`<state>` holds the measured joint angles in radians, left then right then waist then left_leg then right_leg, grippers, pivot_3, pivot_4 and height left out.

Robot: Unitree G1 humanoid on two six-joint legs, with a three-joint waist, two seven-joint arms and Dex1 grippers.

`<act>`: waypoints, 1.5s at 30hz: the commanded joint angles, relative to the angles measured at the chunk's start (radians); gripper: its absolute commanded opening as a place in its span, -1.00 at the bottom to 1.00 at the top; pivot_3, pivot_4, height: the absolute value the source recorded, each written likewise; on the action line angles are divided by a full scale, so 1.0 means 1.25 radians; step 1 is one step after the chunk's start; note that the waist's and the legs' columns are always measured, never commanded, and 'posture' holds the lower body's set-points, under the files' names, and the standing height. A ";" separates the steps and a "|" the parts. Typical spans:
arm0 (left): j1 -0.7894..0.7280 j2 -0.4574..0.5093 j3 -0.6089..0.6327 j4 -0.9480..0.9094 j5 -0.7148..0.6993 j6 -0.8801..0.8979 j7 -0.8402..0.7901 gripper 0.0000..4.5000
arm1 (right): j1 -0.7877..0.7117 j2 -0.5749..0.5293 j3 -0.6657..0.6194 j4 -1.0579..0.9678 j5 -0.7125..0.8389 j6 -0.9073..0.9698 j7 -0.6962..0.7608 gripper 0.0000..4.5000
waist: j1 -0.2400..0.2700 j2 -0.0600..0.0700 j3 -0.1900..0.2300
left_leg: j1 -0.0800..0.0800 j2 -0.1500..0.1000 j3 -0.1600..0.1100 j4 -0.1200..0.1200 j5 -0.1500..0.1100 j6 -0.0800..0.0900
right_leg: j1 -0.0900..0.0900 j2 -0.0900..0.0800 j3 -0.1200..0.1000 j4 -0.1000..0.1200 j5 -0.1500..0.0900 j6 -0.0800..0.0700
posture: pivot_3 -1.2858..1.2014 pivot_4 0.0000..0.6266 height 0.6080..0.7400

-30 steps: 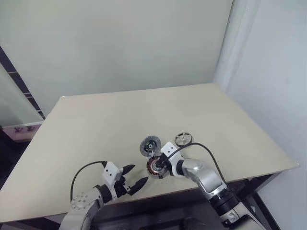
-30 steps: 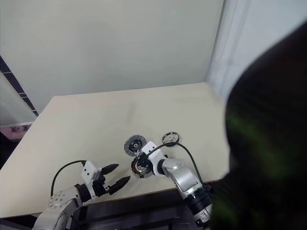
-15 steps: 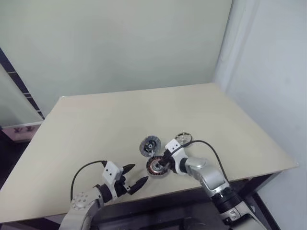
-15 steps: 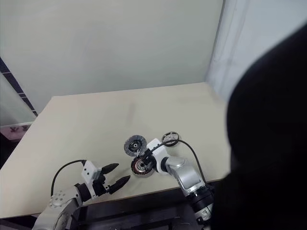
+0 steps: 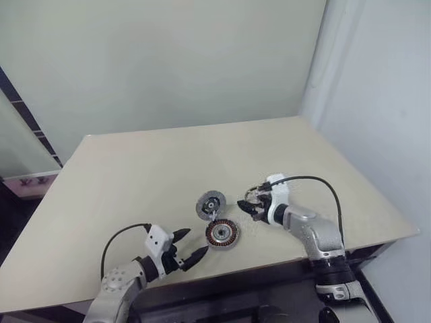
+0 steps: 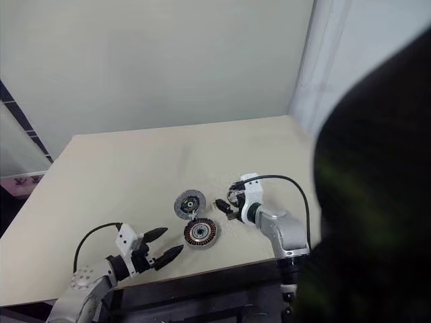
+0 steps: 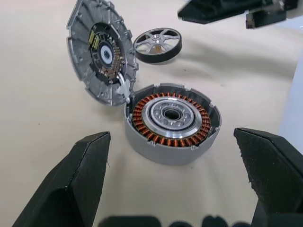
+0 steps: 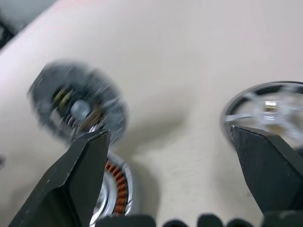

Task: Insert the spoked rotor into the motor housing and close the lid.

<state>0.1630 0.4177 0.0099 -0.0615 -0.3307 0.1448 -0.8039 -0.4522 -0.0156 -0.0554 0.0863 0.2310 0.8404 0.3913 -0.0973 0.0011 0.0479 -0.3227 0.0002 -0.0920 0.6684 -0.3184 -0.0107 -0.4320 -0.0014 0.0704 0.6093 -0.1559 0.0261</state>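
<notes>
The spoked rotor (image 8: 271, 113) has open gaps (image 8: 270, 96) between its spokes, so I expect the copper windings to remain visible when I lower the rotor into the housing.
The motor housing (image 7: 173, 120) lies flat near the table's front edge, its copper windings facing up. The lid (image 7: 102, 52) stands tilted on edge against the housing's far side, inner face showing. The spoked rotor (image 7: 157, 42) lies flat on the table just beyond and to the right. My left gripper (image 5: 194, 243) is open, just left of the housing (image 5: 222, 234) and aimed at it. My right gripper (image 5: 246, 205) is open and empty. It hovers right of the lid (image 5: 211, 204), with the rotor (image 8: 265, 109) close by one finger.
The pale wooden table (image 5: 135, 175) stretches bare to the back and left. Its right edge (image 5: 377, 202) runs close to a white wall. A dark blurred shape (image 6: 377, 202) covers the right side of the right eye view.
My right gripper was shut at the housing. It has opened and moved up and to the right, over by the rotor. The left gripper has not moved.
</notes>
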 commanded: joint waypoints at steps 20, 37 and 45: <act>-0.020 0.005 0.003 -0.007 0.000 -0.022 -0.006 1.00 | -0.230 0.057 -0.417 0.426 0.292 -0.050 -0.243 0.99 | -0.008 0.002 0.000 | 0.000 0.000 0.001 -0.001 0.000 0.001 | 0.000 0.001 0.002 0.000 0.001 0.001 | 0.03 -1.00 1.00; -0.006 0.009 0.006 -0.026 -0.001 -0.017 0.001 1.00 | -0.263 0.047 -0.431 0.599 0.302 -0.159 -0.246 0.99 | -0.009 0.002 0.000 | 0.000 0.000 0.002 -0.001 -0.001 0.001 | 0.000 0.002 0.004 -0.001 0.001 0.001 | 0.03 -1.00 1.00; -0.015 0.007 0.000 -0.024 0.001 -0.013 0.002 1.00 | -0.279 0.050 -0.472 0.648 0.338 -0.235 -0.257 -0.04 | -0.009 0.002 0.000 | 0.000 0.000 0.002 -0.001 -0.001 0.001 | 0.000 0.002 0.004 -0.001 0.001 0.001 | 0.03 -1.00 1.00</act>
<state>0.1599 0.4195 0.0082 -0.0523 -0.3289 0.1371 -0.8019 -0.7629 0.0477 -0.6325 0.9022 0.6194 0.5713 0.0693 -0.1088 0.0040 0.0480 -0.3228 0.0002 -0.0898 0.6669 -0.3190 -0.0091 -0.4315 0.0009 0.0756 0.6086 -0.1549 0.0271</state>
